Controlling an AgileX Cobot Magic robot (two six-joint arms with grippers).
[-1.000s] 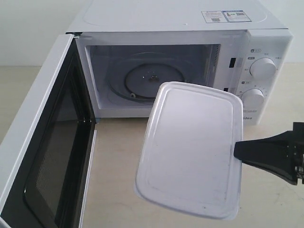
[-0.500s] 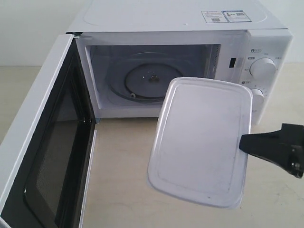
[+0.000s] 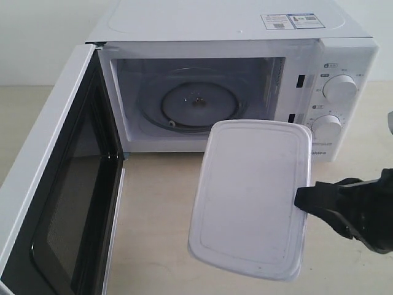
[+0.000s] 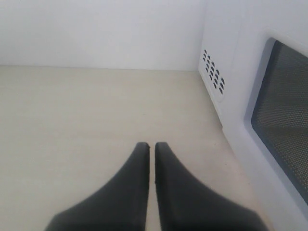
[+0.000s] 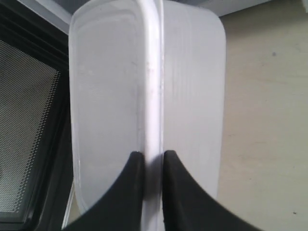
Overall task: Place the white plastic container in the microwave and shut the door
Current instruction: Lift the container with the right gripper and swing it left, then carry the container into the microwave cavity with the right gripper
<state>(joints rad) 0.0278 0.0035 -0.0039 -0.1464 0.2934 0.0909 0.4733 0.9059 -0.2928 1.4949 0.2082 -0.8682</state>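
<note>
The white plastic container (image 3: pixel 249 200) hangs sharply tilted below the microwave's opening, so next my right gripper raises, turns and levels it before moving it over the glass turntable (image 3: pixel 199 103).
The white plastic container (image 3: pixel 249 196) hangs tilted in the air in front of the microwave (image 3: pixel 233 80), its lid facing the exterior camera. My right gripper (image 3: pixel 302 200) is shut on the rim at its right edge; in the right wrist view my right gripper (image 5: pixel 153 159) pinches that rim of the white plastic container (image 5: pixel 144 96). The door (image 3: pixel 58 184) stands wide open at the left, black inner face showing, and the glass turntable (image 3: pixel 196 104) is bare. My left gripper (image 4: pixel 151 147) is shut on nothing, over the table beside the microwave's vented side (image 4: pixel 214 72).
Two round knobs (image 3: pixel 339 88) sit on the microwave's right panel, close above my right arm. Sticker labels (image 3: pixel 291 21) lie on its top. The beige tabletop (image 3: pixel 153 233) runs between the open door and the container.
The container has dropped lower and shifted slightly left, uncovering the lower knob. My right gripper has moved down and left with it.
</note>
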